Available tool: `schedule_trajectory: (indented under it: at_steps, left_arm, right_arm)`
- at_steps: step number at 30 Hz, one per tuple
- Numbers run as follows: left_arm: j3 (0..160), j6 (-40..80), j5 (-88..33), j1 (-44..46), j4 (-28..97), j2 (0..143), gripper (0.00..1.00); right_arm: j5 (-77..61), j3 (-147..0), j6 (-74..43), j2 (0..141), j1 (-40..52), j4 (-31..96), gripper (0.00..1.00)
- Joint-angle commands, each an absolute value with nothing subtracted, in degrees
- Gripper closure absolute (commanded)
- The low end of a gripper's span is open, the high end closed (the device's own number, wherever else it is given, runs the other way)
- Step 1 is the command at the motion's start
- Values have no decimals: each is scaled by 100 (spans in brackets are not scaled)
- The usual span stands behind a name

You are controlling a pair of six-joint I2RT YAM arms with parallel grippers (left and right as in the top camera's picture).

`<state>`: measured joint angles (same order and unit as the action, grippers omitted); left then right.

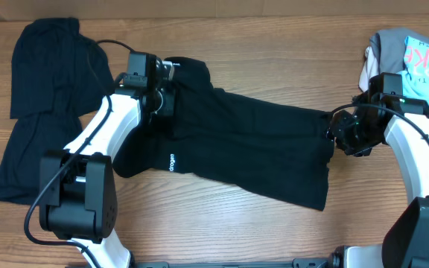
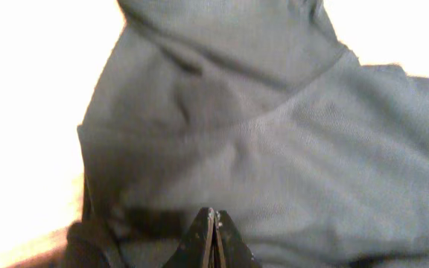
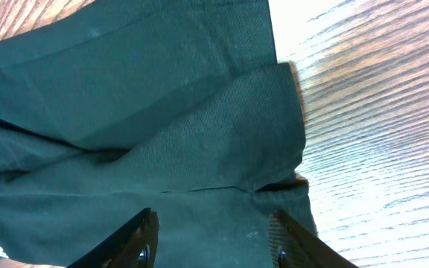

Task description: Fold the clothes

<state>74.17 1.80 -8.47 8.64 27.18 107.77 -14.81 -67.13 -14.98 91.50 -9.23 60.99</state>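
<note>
My left gripper is over bunched cloth [image 2: 91, 242] and has yet to reach the black garment's curled far end [image 1: 193, 68], so I should lift clear and grab that far end.
A black garment [image 1: 237, 141] with a small white logo lies spread across the middle of the table. My left gripper [image 1: 162, 93] is at its upper left corner. In the left wrist view the jaws [image 2: 213, 217] are shut over the cloth [image 2: 274, 134] without holding it, and it bunches up beside them. My right gripper [image 1: 341, 134] is at the garment's right edge. In the right wrist view its jaws [image 3: 214, 238] are open, raised above the garment [image 3: 199, 149], with nothing between the fingers.
A pile of black clothes [image 1: 43, 82] lies at the far left. A pile with a light blue printed shirt [image 1: 423, 59] sits at the far right corner. Bare wooden table [image 1: 237, 231] runs along the front.
</note>
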Motion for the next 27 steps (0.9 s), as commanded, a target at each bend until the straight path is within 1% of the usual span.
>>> schedule_trajectory:
  at_steps: [1,10,16,19,27]
  left_arm:
    - [7400,449,-1100,871,2652,10827,96]
    - [7411,425,-1107,856,4206,10825,96]
    - [7408,123,-1243,871,4746,10825,96]
    - [7406,123,-1146,871,4602,10838,96]
    - [7406,128,-1157,871,3723,11128,96]
  right_arm:
    - [-1511,-6838,-1498,9164,-895,6088,48]
    - [-1509,-6838,-1498,9164,-895,6134,48]
    - [-1509,-6838,-1498,9164,-895,6139,48]
    - [-1509,-6831,-1500,9164,-895,6134,48]
    - [-1509,-6831,-1500,9164,-895,6132,48]
